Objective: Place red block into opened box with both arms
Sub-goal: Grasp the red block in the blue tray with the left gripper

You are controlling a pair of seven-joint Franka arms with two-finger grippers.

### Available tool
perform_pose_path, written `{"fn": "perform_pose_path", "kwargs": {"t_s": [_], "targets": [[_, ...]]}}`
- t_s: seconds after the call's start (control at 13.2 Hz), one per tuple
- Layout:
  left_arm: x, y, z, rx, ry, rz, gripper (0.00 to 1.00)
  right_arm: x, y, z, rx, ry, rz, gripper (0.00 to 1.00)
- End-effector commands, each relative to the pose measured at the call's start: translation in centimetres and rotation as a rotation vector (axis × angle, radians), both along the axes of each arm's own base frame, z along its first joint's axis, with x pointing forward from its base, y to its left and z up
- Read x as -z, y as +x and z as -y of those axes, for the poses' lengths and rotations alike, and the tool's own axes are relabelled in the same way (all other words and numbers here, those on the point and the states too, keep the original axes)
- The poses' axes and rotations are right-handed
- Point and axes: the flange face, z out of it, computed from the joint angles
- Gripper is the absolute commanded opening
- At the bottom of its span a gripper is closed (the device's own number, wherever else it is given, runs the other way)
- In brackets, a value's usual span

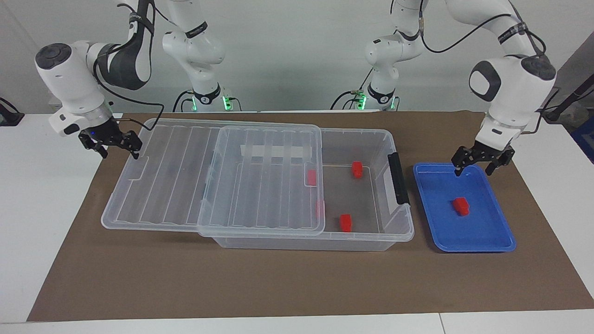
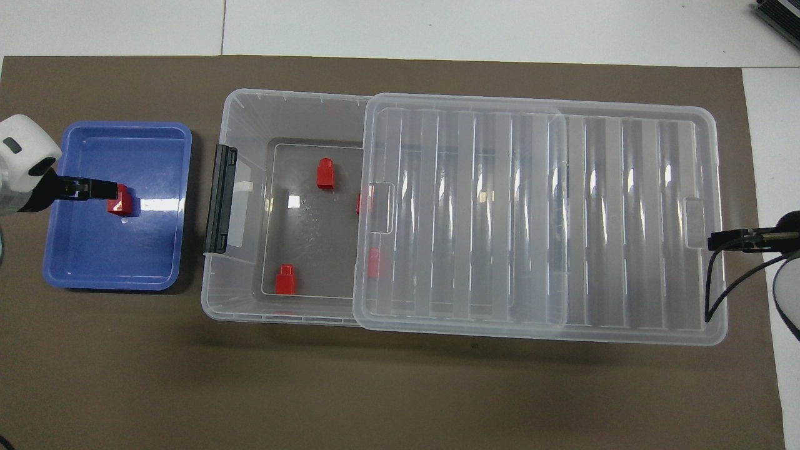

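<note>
The ribbed lid (image 2: 540, 219) will slide straight over the still box and cover it when I push, because the lid lies flat along the box's long rims (image 2: 300, 320).
One red block (image 1: 461, 206) (image 2: 119, 200) lies in the blue tray (image 1: 492, 243) (image 2: 75, 275). My left gripper (image 1: 473, 170) (image 2: 103, 187) hangs open over the tray, near its middle, holding nothing. The clear box (image 1: 399, 222) (image 2: 250, 112) is partly uncovered. Its ribbed lid (image 1: 209, 185) (image 2: 537, 212) is slid toward the right arm's end and overhangs the box. My right gripper (image 1: 119, 153) (image 2: 719, 240) is open at the lid's end edge. Two red blocks (image 1: 357, 169) (image 1: 345, 222) lie in the uncovered part, and two more (image 1: 312, 176) show under the lid.
A brown mat (image 1: 278, 287) covers the table. The box's dark latch (image 1: 398, 178) faces the tray across a narrow gap. White table (image 1: 37, 208) borders the mat at both ends.
</note>
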Motion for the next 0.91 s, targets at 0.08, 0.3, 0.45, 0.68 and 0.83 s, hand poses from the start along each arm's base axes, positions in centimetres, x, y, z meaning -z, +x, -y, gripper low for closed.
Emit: {"fn": "perform_pose_path", "kwargs": {"t_s": [0.08, 0.3, 0.45, 0.68, 0.83], "targets": [[6.4, -0.3, -1.3, 0.058, -0.007, -0.001, 1.00, -5.4, 1.2, -0.7, 0.008, -0.013, 0.007, 1.00], [8.8, 0.0, -2.8, 0.093, -0.005, -0.010, 1.00, -9.2, 2.3, -5.2, 0.094, -0.006, 0.020, 1.00], [9.7, 0.4, -3.1, 0.092, -0.005, 0.007, 1.00, -11.7, 2.9, -8.9, 0.125, 0.000, 0.018, 1.00], [10.8, 0.9, -3.4, 0.073, -0.004, 0.046, 1.00, -15.0, 4.2, -13.0, 0.201, 0.026, 0.038, 1.00], [11.1, 1.0, -3.3, 0.076, -0.004, 0.048, 0.99, -16.5, 4.6, -15.4, 0.214, 0.032, 0.038, 1.00]]}}
